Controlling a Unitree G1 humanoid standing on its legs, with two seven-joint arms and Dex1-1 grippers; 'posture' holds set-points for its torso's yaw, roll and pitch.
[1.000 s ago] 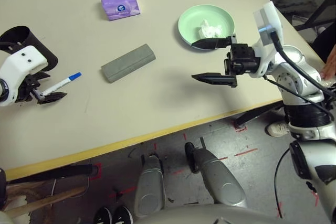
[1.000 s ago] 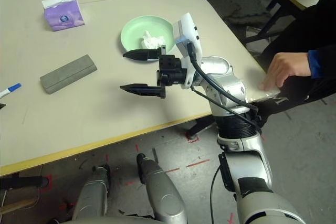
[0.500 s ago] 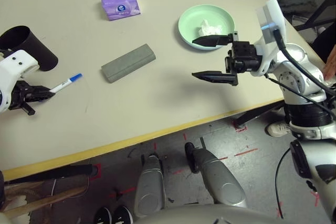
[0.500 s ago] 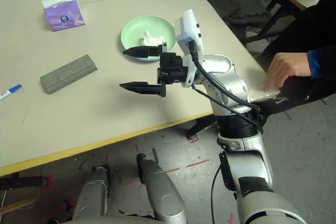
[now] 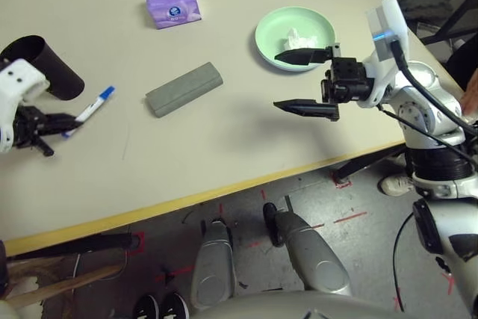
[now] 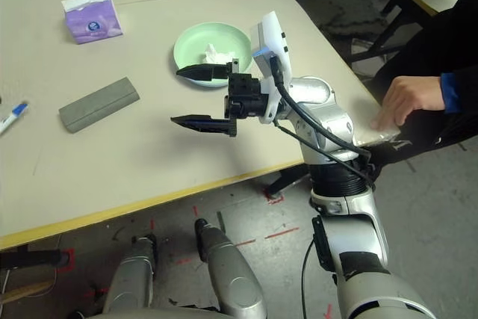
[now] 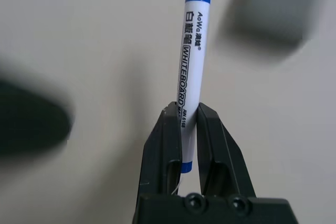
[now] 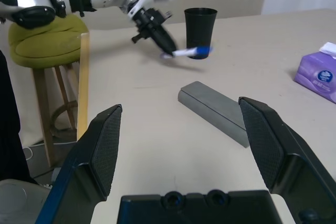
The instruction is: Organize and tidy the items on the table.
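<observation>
The white marker pen [image 5: 94, 109] is held flat in my left gripper next to the black cup, so next my left gripper swings back and raises the pen with its cap up over the cup's opening [image 5: 23, 48].
My left gripper [image 5: 63, 123] is shut on the white marker pen with the blue cap [image 5: 95, 103], held above the table [image 5: 224, 147] at the left, beside the black cup [image 5: 45, 66]. The pen [image 7: 193, 61] sits pinched between the fingers [image 7: 164, 145], blue cap pointing away. My right gripper [image 5: 306, 81] hangs open and holds nothing, in front of the green plate [image 5: 269, 35] that carries the crumpled white tissue [image 5: 299, 36]. The grey glasses case [image 5: 184, 89] lies mid-table, and the purple tissue box [image 5: 172, 4] stands at the back.
A person's hand [image 6: 407, 98] rests at the table's right corner, close to my right arm. A green stool [image 8: 50, 40] stands beyond the table's front edge, at the left. The yellow front edge [image 5: 187, 201] runs along the near side.
My left gripper has closed on the blue-capped pen and lifted it off the table, moving toward the black cup. The right gripper has barely moved.
</observation>
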